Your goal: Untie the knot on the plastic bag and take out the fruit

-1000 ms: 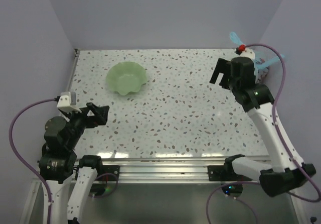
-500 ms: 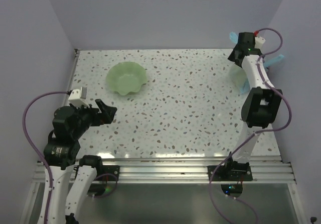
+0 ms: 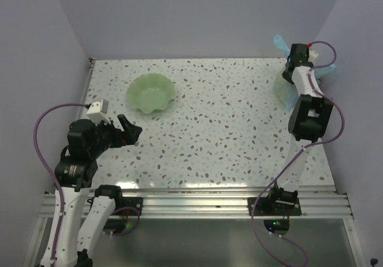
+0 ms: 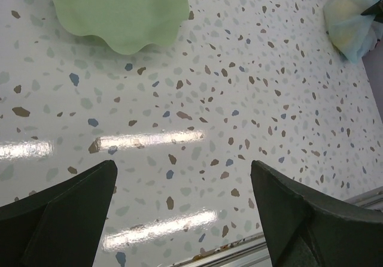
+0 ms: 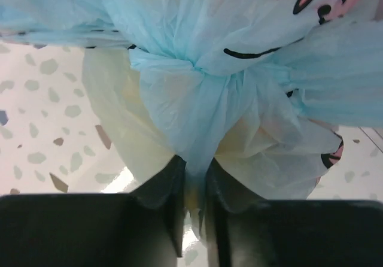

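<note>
The plastic bag [image 3: 284,93] is next to the side wall, too far away for my left gripper to reach, so my right gripper needs to move the bag to the table's near middle [image 3: 203,152] first.
The light-blue plastic bag [image 3: 285,91] sits at the table's far right edge, two ear-like handle tips sticking out above it. My right gripper [image 3: 292,70] reaches down onto it. In the right wrist view the knot [image 5: 190,70] is a twisted blue bunch, and the right gripper [image 5: 194,180] is shut on a fold of bag film just under it. Pale yellow fruit [image 5: 116,114] shows dimly through the film. My left gripper [image 3: 128,132] hovers open over the near left of the table, far from the bag. The left gripper [image 4: 182,171] holds nothing between its fingers.
A pale green wavy-rimmed bowl [image 3: 151,93] stands at the far left of the speckled table; its rim [image 4: 128,36] also fills the top of the left wrist view. The bag [image 4: 353,21] lies close to the right side wall. The table's metal rail runs along the near edge.
The right arm swung from above the table out to the bag in the far right corner, and its jaws closed on the film. The left arm shifted slightly forward.
</note>
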Motion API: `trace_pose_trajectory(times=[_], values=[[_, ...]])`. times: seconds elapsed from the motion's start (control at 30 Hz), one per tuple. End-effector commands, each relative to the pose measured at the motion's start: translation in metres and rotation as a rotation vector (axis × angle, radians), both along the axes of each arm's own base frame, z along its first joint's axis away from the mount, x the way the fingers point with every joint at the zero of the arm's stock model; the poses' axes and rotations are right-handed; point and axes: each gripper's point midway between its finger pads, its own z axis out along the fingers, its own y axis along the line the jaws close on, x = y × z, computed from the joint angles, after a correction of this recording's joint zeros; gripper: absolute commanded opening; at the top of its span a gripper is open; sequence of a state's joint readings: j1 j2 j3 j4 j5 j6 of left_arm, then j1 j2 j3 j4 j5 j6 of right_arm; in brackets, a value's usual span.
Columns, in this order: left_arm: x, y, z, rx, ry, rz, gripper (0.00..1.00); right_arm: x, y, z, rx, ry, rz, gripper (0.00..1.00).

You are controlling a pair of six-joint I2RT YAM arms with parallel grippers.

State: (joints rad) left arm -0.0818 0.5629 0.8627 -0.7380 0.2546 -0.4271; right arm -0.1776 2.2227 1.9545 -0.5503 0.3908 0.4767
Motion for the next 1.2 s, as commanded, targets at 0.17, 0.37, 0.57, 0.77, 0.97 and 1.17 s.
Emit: trace_pose_trajectory(times=[0.17, 0.37, 0.57, 0.77, 0.97, 1.17], values=[[0.004, -0.011, 0.013, -0.037, -0.05, -0.053, 1.0, -0.007, 0.062, 0.071, 0.045, -0.13, 0.315, 0.0], [0.008, 0.002, 0.02, 0.024, -0.055, 0.004, 1.0, -0.046, 0.162, 0.113, 0.025, -0.137, 0.664, 0.0], [0.009, 0.005, 0.029, 0.032, -0.052, 0.017, 1.0, -0.125, 0.305, 0.126, 0.016, -0.138, 1.133, 0.0], [0.017, -0.008, 0.04, -0.003, -0.054, -0.043, 1.0, -0.217, 0.366, 0.079, 0.046, -0.044, 1.381, 0.0], [0.024, -0.033, 0.031, -0.076, -0.003, -0.176, 1.0, -0.276, 0.364, 0.024, 0.215, 0.098, 1.333, 0.08], [0.029, -0.053, 0.015, -0.122, 0.046, -0.249, 1.0, -0.322, 0.357, 0.032, 0.314, 0.022, 1.354, 0.58]])
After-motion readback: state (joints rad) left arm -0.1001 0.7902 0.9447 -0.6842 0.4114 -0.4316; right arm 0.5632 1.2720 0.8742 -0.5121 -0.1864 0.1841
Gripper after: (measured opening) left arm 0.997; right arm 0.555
